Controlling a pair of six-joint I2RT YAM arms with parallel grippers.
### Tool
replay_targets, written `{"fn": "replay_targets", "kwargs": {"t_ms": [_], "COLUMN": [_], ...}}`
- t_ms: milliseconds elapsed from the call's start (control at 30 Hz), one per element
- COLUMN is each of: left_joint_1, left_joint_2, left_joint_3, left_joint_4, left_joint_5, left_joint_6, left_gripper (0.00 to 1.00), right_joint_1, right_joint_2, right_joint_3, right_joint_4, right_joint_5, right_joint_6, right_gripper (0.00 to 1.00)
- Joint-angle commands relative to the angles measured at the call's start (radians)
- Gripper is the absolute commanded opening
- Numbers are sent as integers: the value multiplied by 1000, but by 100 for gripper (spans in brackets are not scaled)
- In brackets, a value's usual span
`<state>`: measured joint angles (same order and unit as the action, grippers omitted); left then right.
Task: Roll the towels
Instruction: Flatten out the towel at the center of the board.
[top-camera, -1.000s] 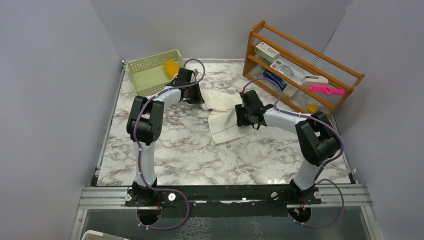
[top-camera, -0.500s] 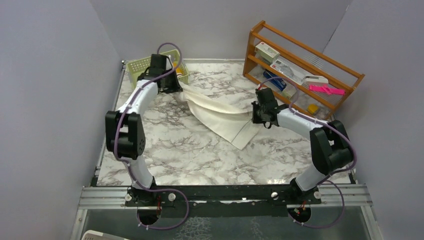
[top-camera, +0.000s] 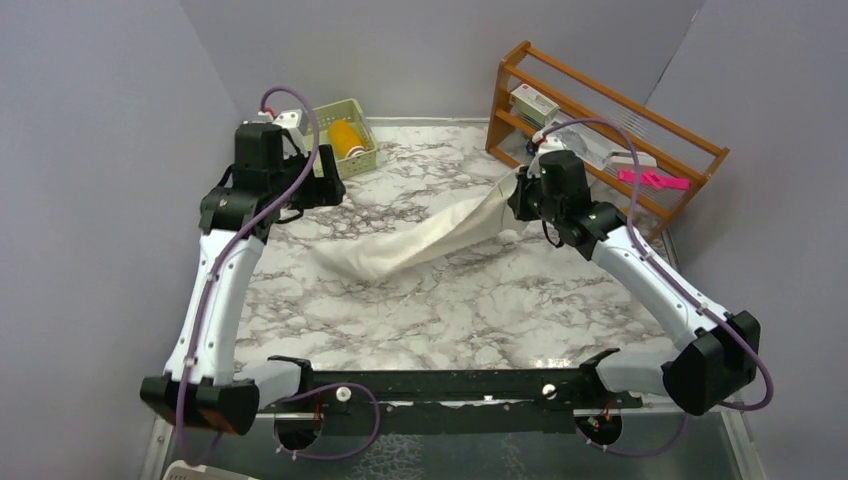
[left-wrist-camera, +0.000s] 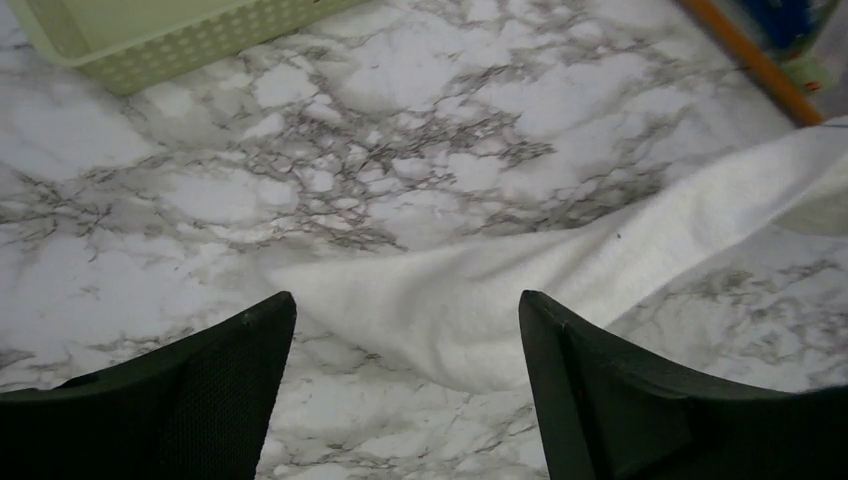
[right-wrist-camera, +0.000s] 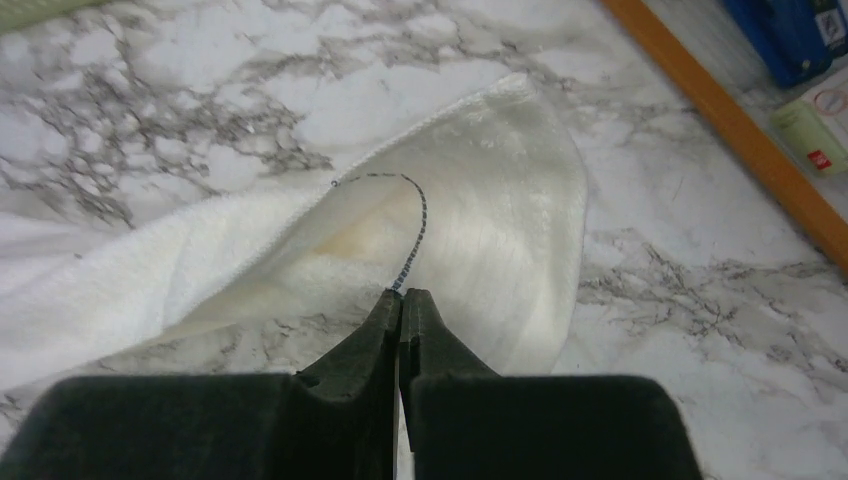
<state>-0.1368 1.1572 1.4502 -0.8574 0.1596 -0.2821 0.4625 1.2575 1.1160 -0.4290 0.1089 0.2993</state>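
Observation:
My right gripper should lift the towel high and spread it wider over the marble (top-camera: 455, 275), because the towel trails from my right gripper as a narrow, folded band (top-camera: 430, 241).
The cream-white towel (top-camera: 420, 240) stretches as a long sagging band from below my left gripper up to my right gripper (top-camera: 515, 195). That gripper is shut on the towel's corner by the dark stripe stitched across the towel (right-wrist-camera: 415, 225), and holds it off the marble near the rack. In the right wrist view the towel (right-wrist-camera: 480, 230) fans out ahead of the right gripper (right-wrist-camera: 401, 295). My left gripper (top-camera: 325, 188) hovers open at the back left, beside the basket. The towel's free end (left-wrist-camera: 500, 310) swings in the air below the left gripper (left-wrist-camera: 405, 300), just released. A rolled mustard-yellow towel (top-camera: 345, 135) sits in the basket.
A pale green basket (top-camera: 368, 152) stands at the back left corner. A wooden rack (top-camera: 600, 130) with boxes and small items stands along the back right, close behind the right gripper. Its orange rail (right-wrist-camera: 720, 110) runs just beyond the towel. Grey walls enclose the table.
The left gripper has opened, dropped its end of the cream towel and pulled up and left. The right gripper has lifted its end back towards the rack, drawing the towel out long.

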Motion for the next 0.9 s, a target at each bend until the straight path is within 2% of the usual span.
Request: {"fn": "replay_targets", "kwargs": {"t_ms": [0, 67, 267, 367, 467, 567, 667, 867], "left_joint_1": [18, 22, -14, -88, -92, -78, -22, 230], "left_joint_2": [198, 231, 252, 244, 207, 159, 127, 60], "left_joint_3": [-59, -39, -10, -72, -154, -139, -31, 233], "left_joint_4": [-101, -83, -20, 7, 28, 25, 7, -45], "left_joint_5": [-166, -130, 104, 87, 38, -2, 0, -9], "left_joint_6": [121, 125, 88, 72, 70, 84, 82, 60], "left_gripper": [86, 86, 85, 85, 85, 86, 88, 97], "right_joint_1": [-21, -31, -41, -40, 9, 173, 348, 702], "right_joint_2": [75, 83, 127, 133, 146, 191, 271, 441], "right_joint_3": [-35, -36, -6, 61, 213, 401, 613, 948], "right_joint_4": [-131, -140, -147, -117, -110, -116, -155, -169], "right_joint_5": [-8, -18, 55, 58, 56, 154, 246, 397], "right_joint_6": [3, 24, 33, 5, -63, -196, -281, -442], "right_gripper": [1, 1, 1, 1, 1, 1, 1, 1]}}
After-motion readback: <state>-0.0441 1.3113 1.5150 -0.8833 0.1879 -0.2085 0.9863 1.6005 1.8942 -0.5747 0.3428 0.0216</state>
